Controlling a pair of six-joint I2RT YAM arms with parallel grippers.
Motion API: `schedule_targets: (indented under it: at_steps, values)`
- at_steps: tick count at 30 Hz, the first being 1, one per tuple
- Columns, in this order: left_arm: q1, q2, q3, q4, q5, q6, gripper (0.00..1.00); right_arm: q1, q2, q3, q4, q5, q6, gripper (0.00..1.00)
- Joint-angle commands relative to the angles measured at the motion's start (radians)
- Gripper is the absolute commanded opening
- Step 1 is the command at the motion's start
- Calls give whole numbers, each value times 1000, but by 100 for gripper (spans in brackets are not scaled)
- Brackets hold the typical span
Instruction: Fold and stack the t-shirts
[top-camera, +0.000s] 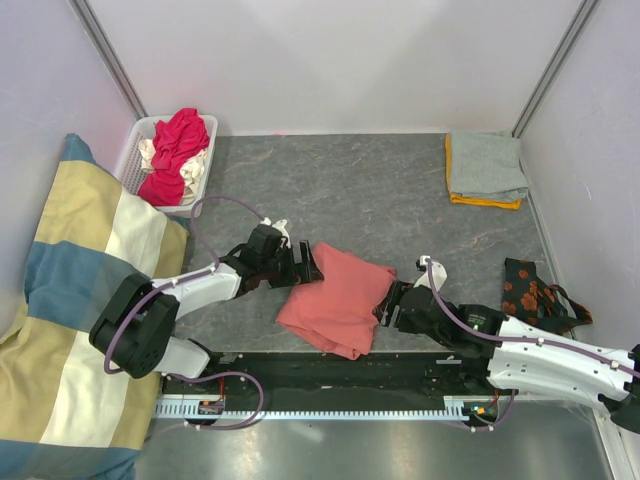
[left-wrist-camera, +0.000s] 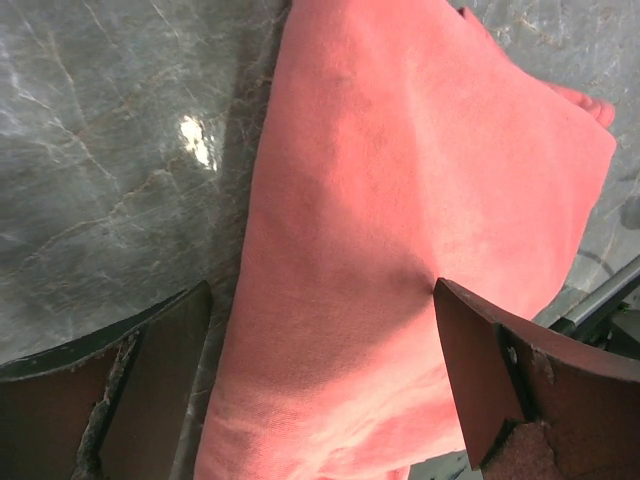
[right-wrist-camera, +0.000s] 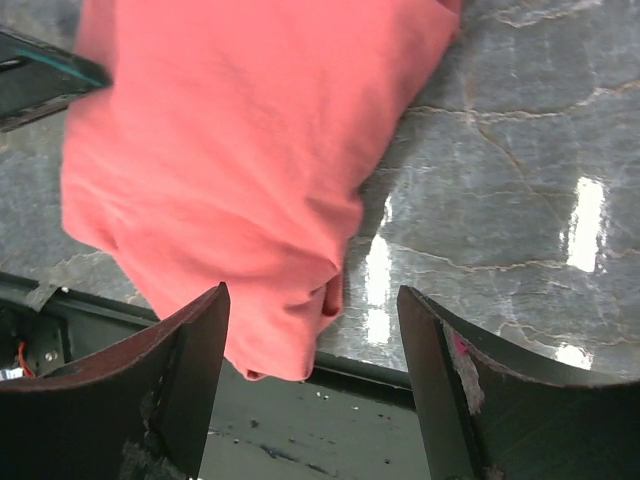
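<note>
The salmon-pink t-shirt is lying at a tilt with its near corner over the black front bar (top-camera: 353, 352), so my right gripper should move back and my left gripper should take that corner.
A salmon-pink t-shirt (top-camera: 335, 300) lies folded in a tilted rectangle at the table's near middle, its near corner over the black front rail. My left gripper (top-camera: 308, 263) is at its left edge, open wide; in the left wrist view the shirt (left-wrist-camera: 400, 200) lies flat between the spread fingers (left-wrist-camera: 150, 390). My right gripper (top-camera: 386, 306) is at its right edge, open; the shirt's corner (right-wrist-camera: 230, 150) sits between the parted fingers (right-wrist-camera: 190, 380), ungripped. A grey t-shirt (top-camera: 487, 162) lies folded on an orange one (top-camera: 484, 202) at the back right.
A white lattice basket (top-camera: 135, 150) at the back left holds magenta-red (top-camera: 180, 145) and cream tees. A striped cushion (top-camera: 75, 300) fills the left side. A dark floral cloth (top-camera: 530, 290) lies at the right edge. Grey marble table (top-camera: 380, 190).
</note>
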Motion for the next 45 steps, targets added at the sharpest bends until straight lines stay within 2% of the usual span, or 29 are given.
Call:
schedule_targets:
  at_steps: [1, 3, 5, 7, 10, 12, 17, 22, 28, 34, 45]
  values:
    - [-2, -40, 80, -105, -81, 72, 100, 6, -15, -9, -7, 43, 53, 77]
    - [-8, -104, 104, -174, -152, 98, 100, 6, -19, -9, -23, 62, 64, 77]
    - [-8, -153, 163, -307, -288, 117, 100, 6, -33, -7, -36, 82, 70, 77]
    - [-10, -223, 218, -374, -380, 155, 100, 6, -50, -4, -50, 96, 76, 77]
    - [-22, -276, 270, -429, -397, 203, 100, 6, -71, 13, -101, 136, 105, 77]
    - [-46, -272, 289, -442, -400, 213, 100, 6, -87, 51, -191, 212, 157, 77]
    - [-224, -155, 310, -437, -479, 210, 100, 5, -140, 186, -370, 389, 194, 79]
    - [-417, -46, 351, -426, -564, 196, 100, 6, -166, 290, -441, 510, 183, 79]
    - [-585, 61, 411, -443, -633, 175, 100, 6, -202, 358, -480, 537, 154, 79]
    - [-710, 112, 470, -458, -676, 127, 100, 6, -260, 343, -541, 530, 196, 79]
    - [-878, 337, 588, -488, -767, 65, 100, 6, -331, 341, -606, 527, 232, 79]
